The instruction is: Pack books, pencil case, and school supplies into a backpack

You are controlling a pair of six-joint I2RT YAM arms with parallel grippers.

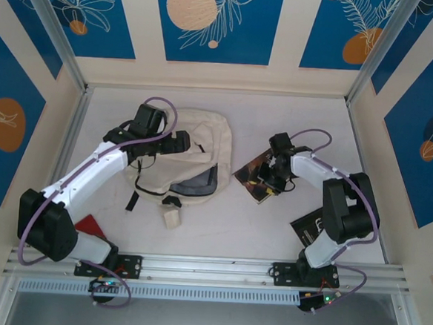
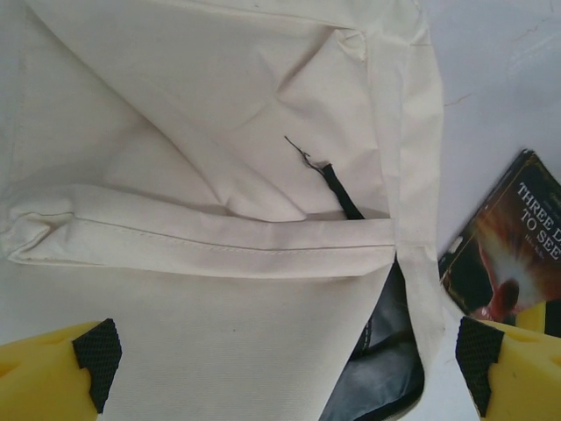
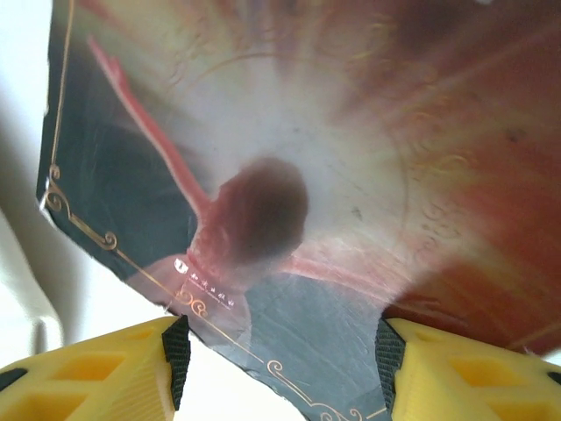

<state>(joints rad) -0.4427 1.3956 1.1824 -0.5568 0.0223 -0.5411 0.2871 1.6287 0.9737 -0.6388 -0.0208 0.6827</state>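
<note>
The dark brown book [image 1: 254,181] is lying flat and is wider than my right gripper's opening, so next my right gripper should take it by the edge opposite its spine [image 1: 249,163] and bring the book toward the backpack.
The cream-white backpack [image 1: 192,142] lies flat at mid-table, its main zip parted to show the dark grey lining [image 2: 386,360]. My left gripper [image 1: 179,141] hovers over its upper left, and in the wrist view this left gripper [image 2: 285,360] stands open, wide across the cream fabric with nothing between the pads. A dark brown book [image 1: 254,176] with white lettering lies just right of the backpack. My right gripper [image 1: 269,179] is low over it, and in the wrist view the right gripper [image 3: 280,355] is open with the book's [image 3: 289,202] near corner between its pads.
A black book [image 1: 310,228] lies under the right arm near the front edge. A red item [image 1: 91,224] pokes out beside the left arm's base. A small cream block with a black tip [image 1: 172,214] lies below the backpack. A black strap [image 1: 132,200] trails at its lower left.
</note>
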